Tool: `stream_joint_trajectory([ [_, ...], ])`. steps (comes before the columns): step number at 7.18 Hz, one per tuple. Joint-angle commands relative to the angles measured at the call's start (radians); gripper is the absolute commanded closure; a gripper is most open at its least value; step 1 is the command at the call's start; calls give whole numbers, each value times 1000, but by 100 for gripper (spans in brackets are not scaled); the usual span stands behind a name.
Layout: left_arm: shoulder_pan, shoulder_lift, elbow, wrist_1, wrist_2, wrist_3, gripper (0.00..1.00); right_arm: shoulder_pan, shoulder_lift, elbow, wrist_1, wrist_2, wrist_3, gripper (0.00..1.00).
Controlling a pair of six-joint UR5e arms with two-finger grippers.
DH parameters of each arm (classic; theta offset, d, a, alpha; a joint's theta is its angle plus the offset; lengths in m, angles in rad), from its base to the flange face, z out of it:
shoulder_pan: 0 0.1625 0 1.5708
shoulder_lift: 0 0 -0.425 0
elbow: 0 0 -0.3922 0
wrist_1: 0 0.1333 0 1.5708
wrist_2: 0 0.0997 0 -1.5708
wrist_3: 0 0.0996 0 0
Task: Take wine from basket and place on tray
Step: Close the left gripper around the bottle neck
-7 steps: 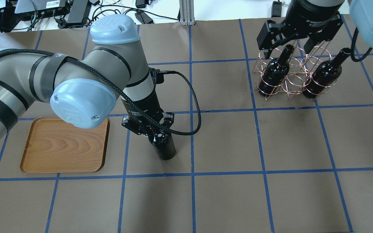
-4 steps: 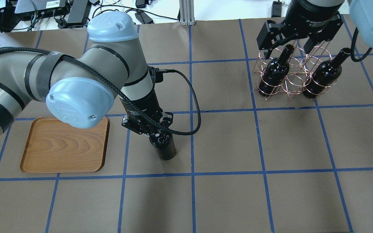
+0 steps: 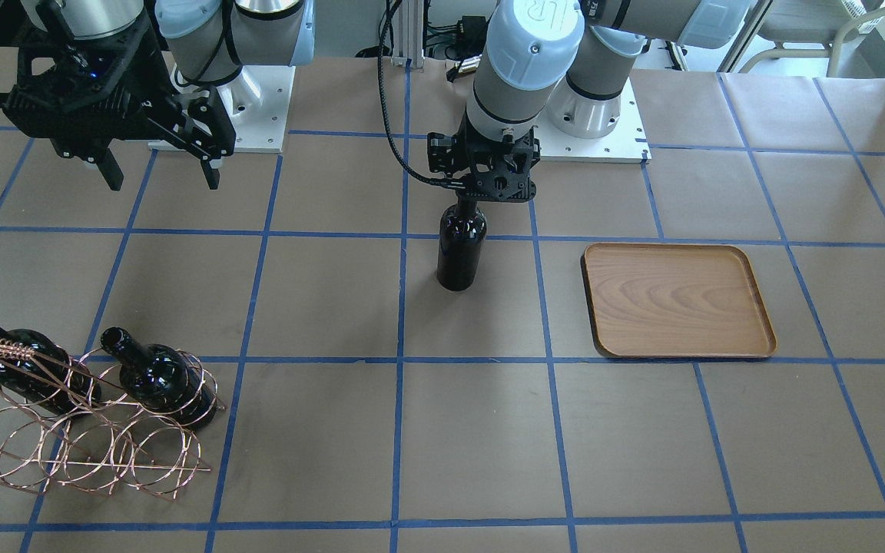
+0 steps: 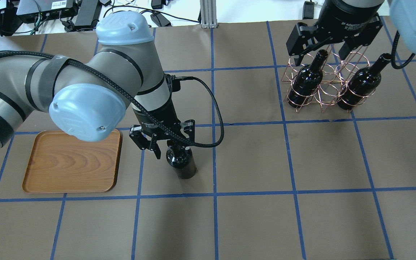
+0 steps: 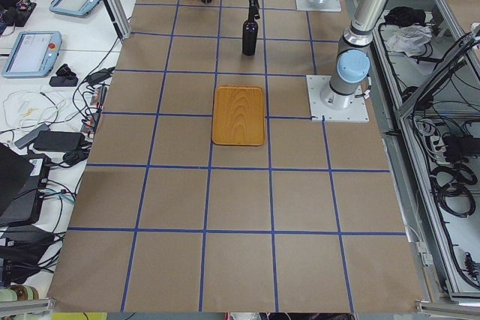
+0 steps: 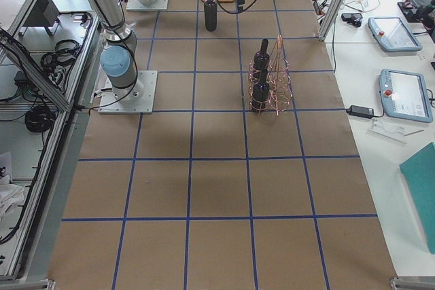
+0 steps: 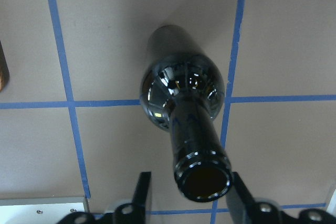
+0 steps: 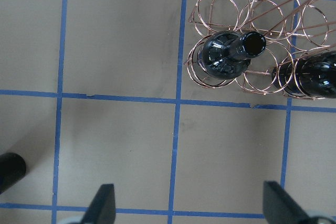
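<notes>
My left gripper should lower its open fingers further down the neck [image 7: 192, 127] before lifting the bottle, because the wine bottle's opening [image 7: 204, 181] sits shallow and off-center in it.
One wine bottle [image 4: 183, 165] stands upright on the table, right of the wooden tray [image 4: 67, 162] and apart from it. My left gripper [image 4: 172, 146] is open, its fingers on either side of the bottle's neck; the left wrist view shows the fingers [image 7: 143, 190] beside the open mouth of the bottle [image 7: 181, 93]. Two more bottles [image 4: 307, 81] [image 4: 361, 85] lie tilted in the copper wire basket [image 4: 325, 92]. My right gripper [image 4: 320, 50] is open and empty above the basket's near side. In the front view the standing bottle [image 3: 459, 257] is left of the tray [image 3: 677, 299].
The table is brown paper with blue tape grid lines. Cables and power supplies [image 4: 49, 11] lie beyond the far edge. The basket [image 3: 89, 445] stands near the table's front-left corner in the front view. The arm bases [image 3: 596, 115] sit at the robot's side.
My left gripper has opened, letting go of the bottle's neck, and the bottle stays upright on the table. The left arm shifted slightly. The right arm has not moved.
</notes>
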Motion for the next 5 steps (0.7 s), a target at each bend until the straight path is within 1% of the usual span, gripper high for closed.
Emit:
stream_joint_trajectory([
  [1, 3, -14, 20, 27, 2, 1, 3, -1, 0, 0, 0, 0, 0, 0],
  [2, 3, -14, 20, 29, 1, -2, 9, -1, 0, 0, -2, 0, 0, 0],
  [3, 4, -16, 18, 28, 5, -1, 9, -1, 0, 0, 0, 0, 0, 0],
  [4, 4, -17, 12, 21, 5, -1, 13, -1, 0, 0, 0, 0, 0, 0],
  [5, 4, -19, 9, 17, 7, -2, 22, -1, 0, 0, -2, 0, 0, 0],
])
